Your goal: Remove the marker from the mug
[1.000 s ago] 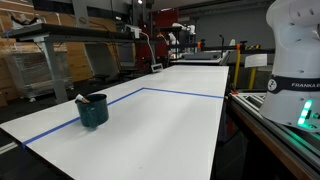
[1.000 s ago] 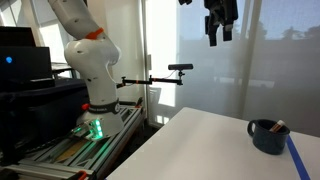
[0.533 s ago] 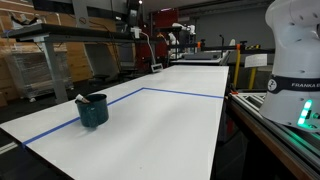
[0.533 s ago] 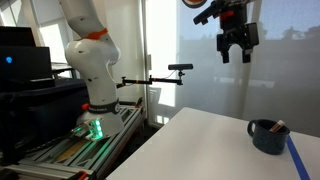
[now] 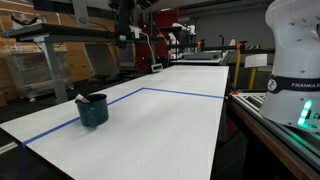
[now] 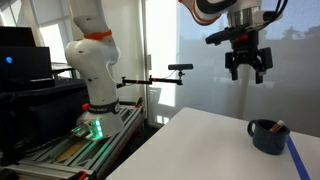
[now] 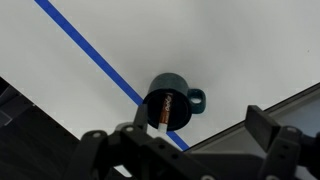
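Observation:
My gripper keeps lowering, since its open fingers stand across the marker's narrow width (image 7: 166, 107), until they straddle the pale end (image 6: 280, 123) above the mug's rim, and then close.
The dark teal mug (image 5: 93, 111) stands on the white table near a corner of the blue tape line; it also shows in the other exterior view (image 6: 267, 137) and from above in the wrist view (image 7: 170, 104). The marker (image 7: 165, 109) leans inside it, reddish-orange with a pale tip, and its end pokes above the rim in both exterior views (image 5: 80, 98) (image 6: 279, 126). My gripper (image 6: 248, 72) hangs open and empty well above the mug, slightly to one side. Its fingers show in the wrist view (image 7: 200, 130) and it is high in an exterior view (image 5: 124, 40).
A blue tape line (image 7: 90, 55) runs across the white table (image 5: 170, 125) and passes beside the mug. The table's edges lie close to the mug (image 7: 280, 100). The robot base (image 6: 92, 100) stands beside the table. Shelves and equipment stand in the background.
The gripper has moved down and sideways toward a spot above the mug. It stays open. The mug and marker have not moved.

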`<state>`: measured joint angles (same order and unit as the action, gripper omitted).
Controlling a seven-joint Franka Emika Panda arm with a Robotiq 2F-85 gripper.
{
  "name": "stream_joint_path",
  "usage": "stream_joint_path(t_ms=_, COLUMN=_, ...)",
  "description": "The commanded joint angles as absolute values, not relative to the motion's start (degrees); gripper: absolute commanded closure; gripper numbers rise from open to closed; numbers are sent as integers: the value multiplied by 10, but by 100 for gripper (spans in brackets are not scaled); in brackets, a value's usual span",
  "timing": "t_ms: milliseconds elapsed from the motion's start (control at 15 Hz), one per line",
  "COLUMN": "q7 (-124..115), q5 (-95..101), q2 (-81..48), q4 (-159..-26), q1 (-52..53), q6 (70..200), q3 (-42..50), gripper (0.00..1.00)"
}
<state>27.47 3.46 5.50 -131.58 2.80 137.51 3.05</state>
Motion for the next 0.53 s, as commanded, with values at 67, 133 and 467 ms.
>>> stream_joint_path(t_ms=67, q7=291, q5=0, q2=-12, q4=-1273, q1=21, q6=1400, q3=24, gripper=0)
stream_joint_path(t_ms=133, q7=292, q5=-7, q2=-24, q4=-1267, q1=19, q6=1405, q3=22, gripper=0)
stream_joint_path(t_ms=467, q7=304, q5=-39, q2=-87, q4=-1226, q1=4, q6=1425, q3=6, gripper=0)
